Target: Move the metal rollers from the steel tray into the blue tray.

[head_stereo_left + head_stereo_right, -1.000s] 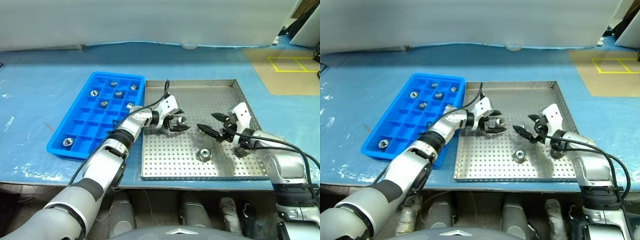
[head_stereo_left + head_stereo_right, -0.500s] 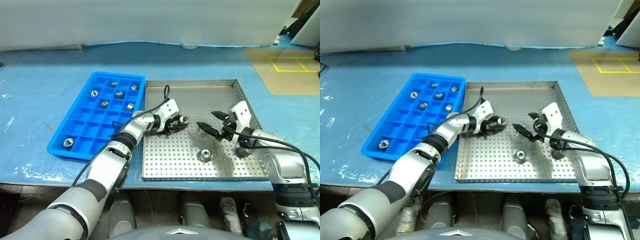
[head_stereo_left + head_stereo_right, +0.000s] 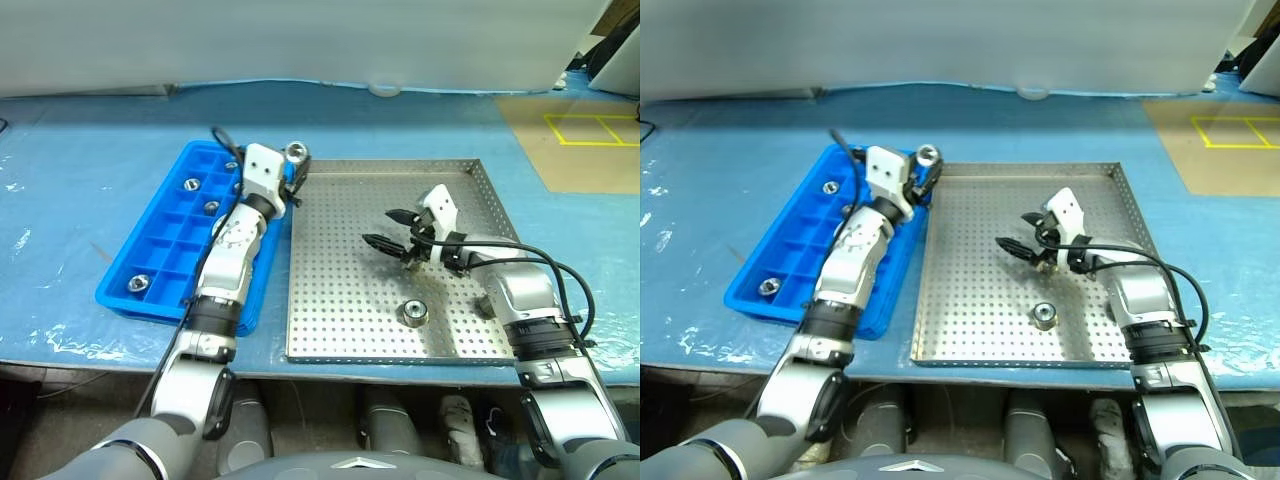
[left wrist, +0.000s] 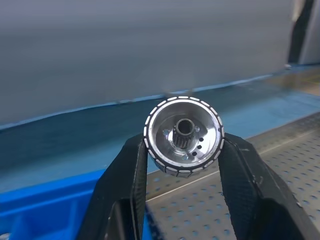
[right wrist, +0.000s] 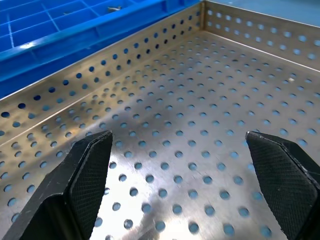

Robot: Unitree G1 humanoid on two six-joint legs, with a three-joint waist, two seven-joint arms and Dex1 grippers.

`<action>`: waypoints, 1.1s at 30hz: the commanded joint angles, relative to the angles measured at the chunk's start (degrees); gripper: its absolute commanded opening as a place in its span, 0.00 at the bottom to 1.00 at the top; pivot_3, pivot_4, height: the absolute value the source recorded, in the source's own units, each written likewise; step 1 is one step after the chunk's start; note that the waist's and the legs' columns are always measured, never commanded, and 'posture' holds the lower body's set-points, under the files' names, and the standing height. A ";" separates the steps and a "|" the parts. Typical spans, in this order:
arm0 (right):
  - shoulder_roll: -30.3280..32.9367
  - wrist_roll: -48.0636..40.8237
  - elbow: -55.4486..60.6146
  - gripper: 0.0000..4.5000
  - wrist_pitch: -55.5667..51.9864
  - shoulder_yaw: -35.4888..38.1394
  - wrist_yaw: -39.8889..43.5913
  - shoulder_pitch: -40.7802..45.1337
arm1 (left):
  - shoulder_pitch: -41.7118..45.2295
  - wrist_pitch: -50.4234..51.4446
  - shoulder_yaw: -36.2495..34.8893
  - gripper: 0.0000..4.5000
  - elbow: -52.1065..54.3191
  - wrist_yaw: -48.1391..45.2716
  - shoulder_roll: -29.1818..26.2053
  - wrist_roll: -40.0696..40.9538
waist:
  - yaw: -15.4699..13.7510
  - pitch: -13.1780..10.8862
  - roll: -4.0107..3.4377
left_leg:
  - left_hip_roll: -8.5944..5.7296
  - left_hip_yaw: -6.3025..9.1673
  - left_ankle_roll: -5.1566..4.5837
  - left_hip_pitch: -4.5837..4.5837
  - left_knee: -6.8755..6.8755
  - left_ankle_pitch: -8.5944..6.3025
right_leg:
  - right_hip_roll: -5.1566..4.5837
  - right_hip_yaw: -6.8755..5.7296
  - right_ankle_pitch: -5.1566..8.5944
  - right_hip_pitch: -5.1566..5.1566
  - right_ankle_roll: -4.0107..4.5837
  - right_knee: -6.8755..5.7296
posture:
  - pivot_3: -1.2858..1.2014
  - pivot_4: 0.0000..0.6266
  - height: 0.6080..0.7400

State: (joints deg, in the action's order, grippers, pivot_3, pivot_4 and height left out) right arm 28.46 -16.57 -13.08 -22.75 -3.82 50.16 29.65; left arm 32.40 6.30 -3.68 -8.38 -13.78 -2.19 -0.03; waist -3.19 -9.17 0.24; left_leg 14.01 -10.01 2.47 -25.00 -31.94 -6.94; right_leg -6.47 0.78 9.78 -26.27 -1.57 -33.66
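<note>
The roller (image 3: 297, 152) is clear above the blue tray's rim, so the left gripper keeps heading toward the blue tray's empty outer compartments (image 3: 168, 223) and lets go inside one.
My left gripper (image 3: 296, 160) is shut on one of the metal rollers (image 4: 183, 136), a shiny ring with a hub hole. It holds the roller in the air over the far right corner of the blue tray (image 3: 160, 262), beside the rim of the steel tray (image 3: 400, 165). Another roller (image 3: 413, 312) lies on the steel tray's perforated floor near its front. Several rollers (image 3: 190, 184) show in the blue tray's compartments. My right gripper (image 3: 385, 227) is open and empty, low over the middle of the steel tray, beyond the lying roller.
Both trays sit side by side on a blue-covered table. A small white round object (image 3: 383, 91) rests at the table's back edge. A brown board with yellow tape (image 3: 580, 125) lies at the far right. The table's front edge runs just below the trays.
The left gripper closed on a roller in the steel tray, then lifted it and swung it left to the blue tray's far corner. The right gripper moved left over the steel tray, still open.
</note>
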 commanded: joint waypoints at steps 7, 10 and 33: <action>-3.41 3.39 -10.10 1.00 6.32 -3.65 5.59 6.62 | -10.40 9.96 -7.64 0.37 15.82 15.10 -2.89 -3.48 | -2.27 -0.01 0.01 | 0.07 0.13 0.05 -0.09 -0.10 0.01 | 0.00 -0.18 -0.01 0.01 0.00 -0.04 | 0.60 0.24 1.00; -4.30 4.50 -13.00 1.00 7.81 -4.37 6.90 8.08 | -12.08 12.00 -8.64 0.37 16.66 17.34 -3.43 -3.87 | -3.05 0.00 0.01 | 0.09 0.23 0.06 -0.16 -0.11 0.02 | 0.00 -0.32 -0.01 0.02 0.00 -0.03 | 0.61 0.24 1.00; -3.16 1.35 -7.76 1.00 4.21 1.37 8.51 5.84 | -4.01 11.66 -1.66 0.95 12.32 -8.13 -6.59 13.62 | -5.56 -0.01 0.01 | 0.06 0.48 0.18 -0.22 -0.20 0.09 | -0.03 -0.51 -0.02 0.11 0.02 -0.11 | 0.55 0.24 1.00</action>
State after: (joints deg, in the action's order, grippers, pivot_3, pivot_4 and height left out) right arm 23.95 -11.92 -25.46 -16.55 -5.64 58.29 36.16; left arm 26.93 20.00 -7.91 3.43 -15.25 -7.53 10.72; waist -8.75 -9.17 0.25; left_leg 14.02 -9.54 2.65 -25.22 -32.13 -6.86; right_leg -6.54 0.26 9.76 -26.16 -1.55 -33.77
